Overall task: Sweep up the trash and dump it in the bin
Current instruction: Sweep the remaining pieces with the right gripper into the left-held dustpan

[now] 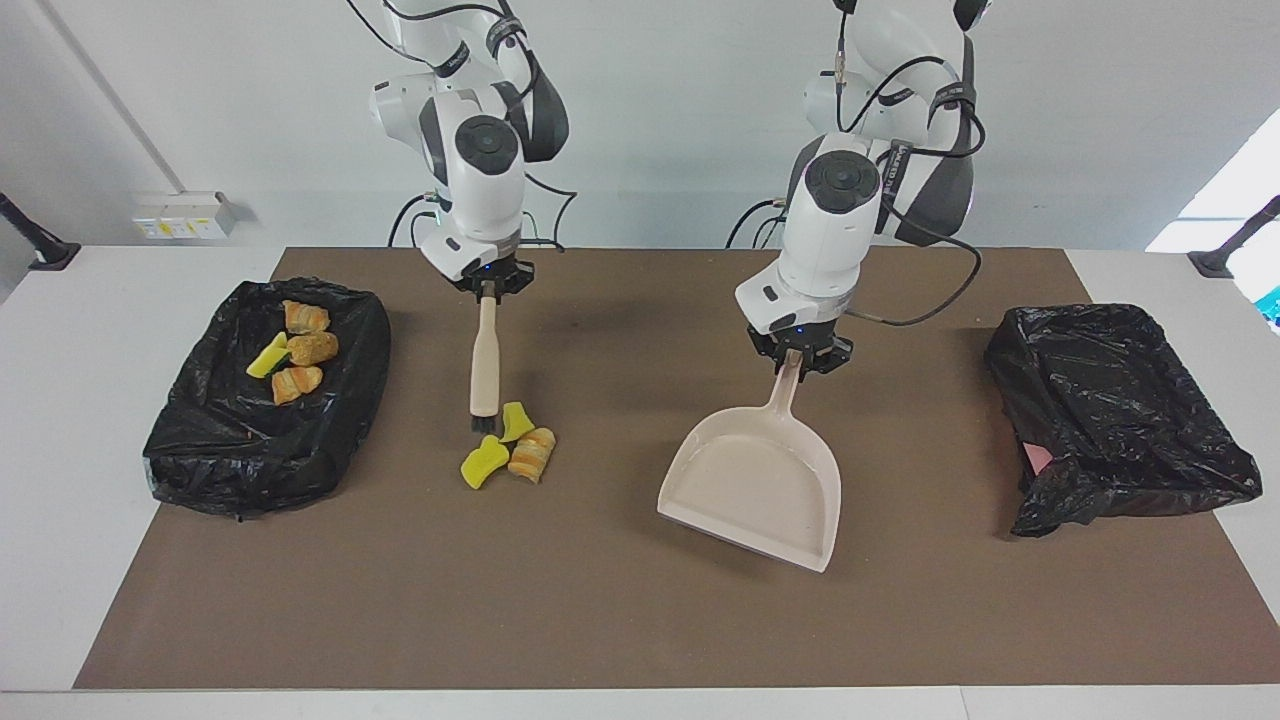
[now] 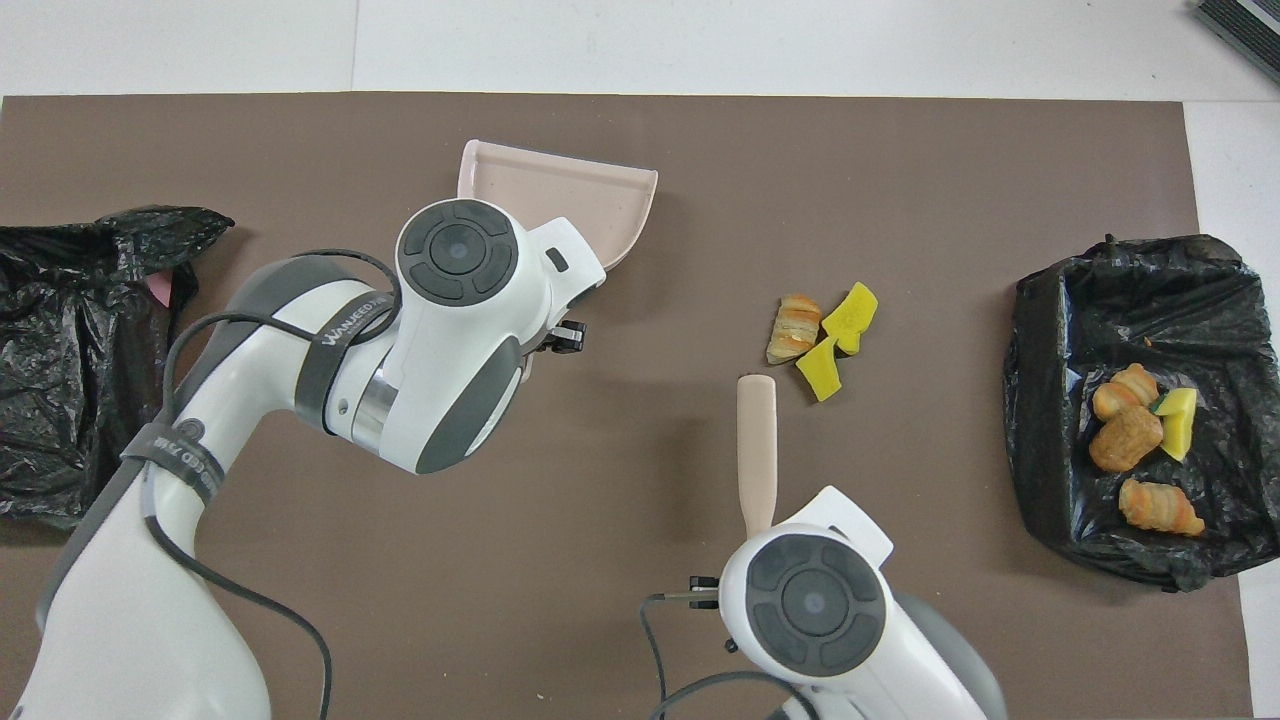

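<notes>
The brush is on my side of the pile (image 1: 483,424). My right gripper should first swing it over to the scrap bin's side (image 2: 894,336) and then sweep toward the dustpan.
Three pieces of trash (image 1: 508,448) (image 2: 820,335) lie together on the brown mat: two yellow sponge bits and a striped bread lump. My right gripper (image 1: 489,283) is shut on the top of a beige brush (image 1: 484,365) (image 2: 757,450). The brush hangs bristles down, right beside the pile toward the right arm's end. My left gripper (image 1: 800,355) is shut on the handle of a beige dustpan (image 1: 750,485) (image 2: 560,200), which is tilted over the mat's middle with its mouth away from the robots. The black-lined bin (image 1: 200,440) (image 2: 1040,400) holds several scraps.
A second black bag-lined container (image 1: 1115,420) (image 2: 80,350) sits at the left arm's end of the table, with something pink showing at its edge. The brown mat (image 1: 600,620) covers most of the white table.
</notes>
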